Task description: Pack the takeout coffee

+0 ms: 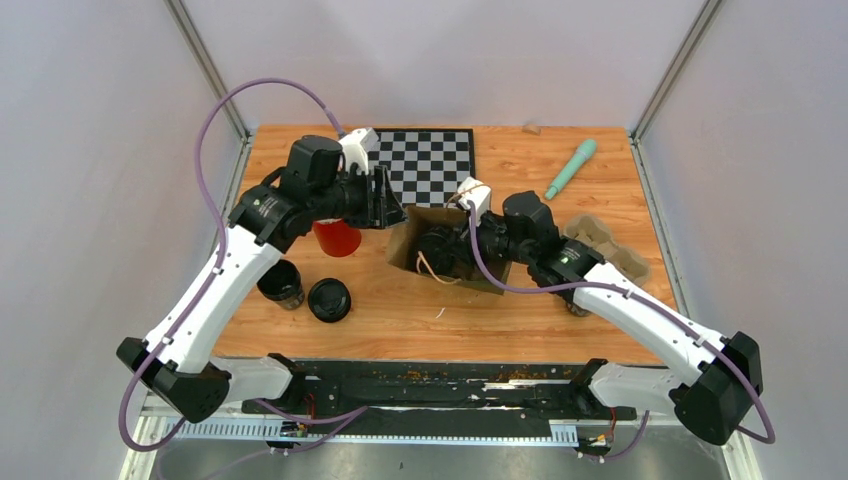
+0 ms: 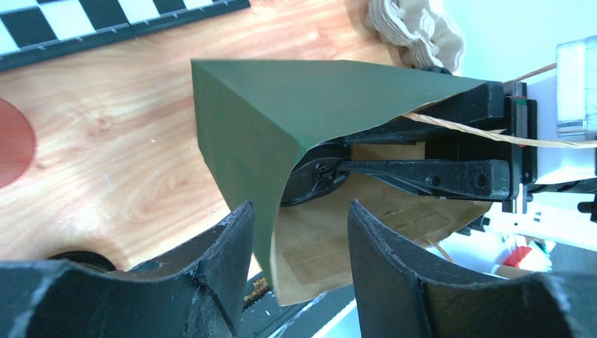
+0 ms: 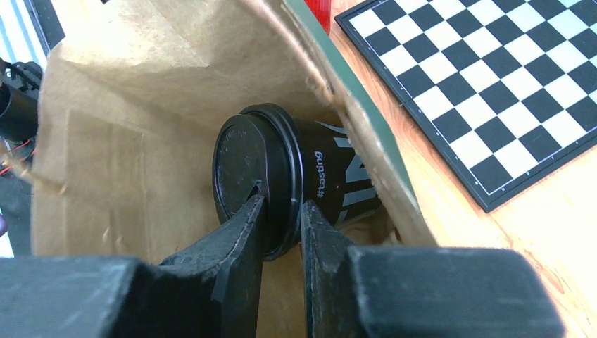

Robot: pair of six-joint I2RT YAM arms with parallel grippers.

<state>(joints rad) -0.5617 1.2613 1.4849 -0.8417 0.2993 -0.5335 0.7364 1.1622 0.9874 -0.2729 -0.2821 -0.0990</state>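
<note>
The coffee cup [image 1: 436, 244] is on its side inside the bag, so the robot's left gripper should hold the bag's edge [image 2: 274, 243] while the right gripper takes the cup out.
A paper bag [image 1: 415, 228], green outside and brown inside, stands mid-table with its mouth open. My right gripper [image 3: 281, 211] reaches into the bag [image 3: 127, 141] and is shut on the lid rim of a dark takeout coffee cup [image 3: 331, 176] lying sideways inside. My left gripper [image 2: 299, 211] is open at the bag's left wall [image 2: 281, 105], the paper edge passing loosely between its fingers [image 2: 232, 239]. One more dark coffee cup and a loose black lid are on the table to the left of the bag.
A red cup [image 1: 337, 238] stands under the left arm beside the bag. A chessboard [image 1: 425, 160] lies behind the bag, a teal stick [image 1: 570, 168] at the back right, and a pulp cup carrier [image 1: 605, 245] under the right arm.
</note>
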